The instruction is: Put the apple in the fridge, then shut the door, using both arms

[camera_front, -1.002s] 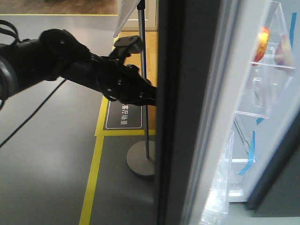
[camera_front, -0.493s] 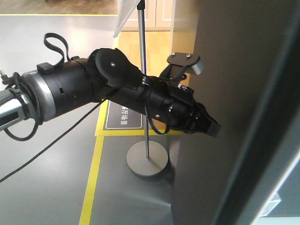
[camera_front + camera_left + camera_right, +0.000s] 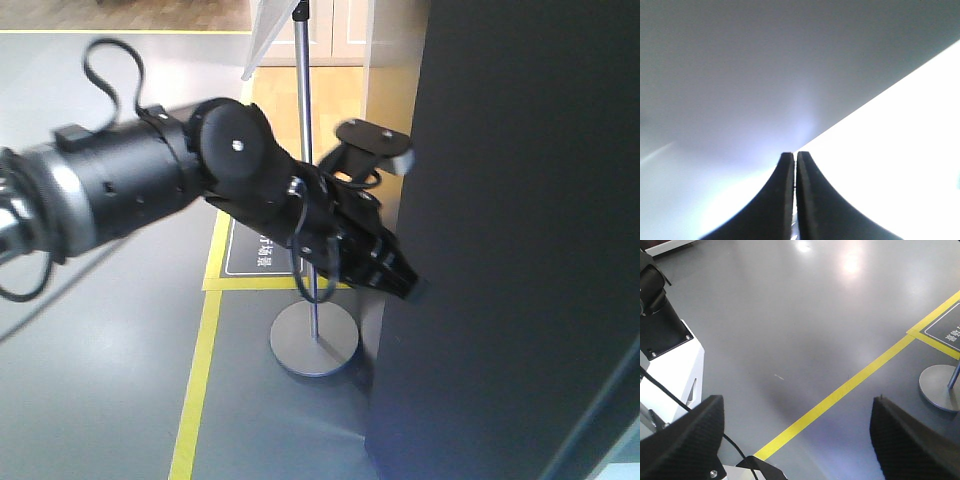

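The door's pale free edge (image 3: pixel 592 418) slants toward me, so the door will swing flush with the fridge and stay shut when I push it.
The door (image 3: pixel 520 220) shows its plain dark grey outer face across the right half of the front view. My left gripper (image 3: pixel 412 290) is at the end of the black arm, with its tip against that face near the door's left edge. In the left wrist view the left gripper (image 3: pixel 793 156) is shut with nothing between its fingers, right up against the grey door (image 3: pixel 765 75). My right gripper (image 3: pixel 797 402) hangs open over bare floor, away from the door. The apple and the inside of the fridge are hidden behind the door.
A sign stand with a round metal base (image 3: pixel 314 338) stands just left of the door, behind my left arm. Yellow floor tape (image 3: pixel 195 390) and a dark floor plate (image 3: pixel 262 255) lie nearby. The right wrist view shows the stand base (image 3: pixel 940 387) and my white base (image 3: pixel 675 375).
The door has swung from edge-on, with the apple and shelves showing, to covering the fridge's inside. My left arm moved right with it, its gripper staying on the outer face.
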You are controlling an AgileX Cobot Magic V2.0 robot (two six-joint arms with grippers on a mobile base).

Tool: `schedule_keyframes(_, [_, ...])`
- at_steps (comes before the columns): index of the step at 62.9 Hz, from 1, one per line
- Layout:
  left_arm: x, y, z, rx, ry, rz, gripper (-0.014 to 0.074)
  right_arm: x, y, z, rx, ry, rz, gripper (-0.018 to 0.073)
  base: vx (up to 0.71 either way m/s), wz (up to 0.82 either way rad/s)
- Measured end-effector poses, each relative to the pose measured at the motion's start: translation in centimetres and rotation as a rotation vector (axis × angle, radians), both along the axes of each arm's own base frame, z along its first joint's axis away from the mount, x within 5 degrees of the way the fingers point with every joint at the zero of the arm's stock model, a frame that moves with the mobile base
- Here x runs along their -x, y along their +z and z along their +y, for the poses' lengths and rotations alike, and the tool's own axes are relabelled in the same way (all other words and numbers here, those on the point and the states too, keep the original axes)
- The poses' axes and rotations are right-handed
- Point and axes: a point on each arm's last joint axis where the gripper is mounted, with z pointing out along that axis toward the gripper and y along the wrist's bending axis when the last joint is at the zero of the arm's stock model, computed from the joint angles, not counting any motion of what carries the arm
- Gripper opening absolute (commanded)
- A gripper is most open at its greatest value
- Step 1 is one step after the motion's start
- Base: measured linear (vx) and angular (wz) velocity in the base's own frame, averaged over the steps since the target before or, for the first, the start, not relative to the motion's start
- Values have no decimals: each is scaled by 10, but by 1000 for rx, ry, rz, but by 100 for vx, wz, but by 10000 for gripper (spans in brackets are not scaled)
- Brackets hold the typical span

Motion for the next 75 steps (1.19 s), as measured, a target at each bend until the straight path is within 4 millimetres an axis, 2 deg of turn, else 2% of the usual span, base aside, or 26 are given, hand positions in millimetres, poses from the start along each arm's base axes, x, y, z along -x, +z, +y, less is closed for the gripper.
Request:
schedule_keyframes(11, [3, 18, 24, -89, 124, -97, -6, 0, 0, 0, 0, 0, 0, 571, 0, 0])
schedule_keyframes(22, [20, 16, 52, -141, 211, -152, -6, 0, 0, 0, 0, 0, 0, 571, 0, 0])
schedule_keyframes(37, [57, 10, 103, -195, 335, -215, -6, 0, 0, 0, 1, 1, 1, 571, 0, 0])
schedule_keyframes(50, [90, 12, 152, -136, 442, -273, -6, 1, 1, 1, -19, 11, 3, 568, 0, 0])
schedule_keyframes(58, [112, 4, 179, -125, 479, -290, -6, 0, 2, 1, -23, 3, -2, 548, 0, 0])
schedule_keyframes(65, [126, -2, 191, -124, 484, -307, -6, -5, 0, -2, -15, -59, 49, 507, 0, 0])
schedule_keyframes(75, [135, -6, 199, -142, 489, -295, -6, -26, -3, -5, 42, -172, 178, 431, 0, 0])
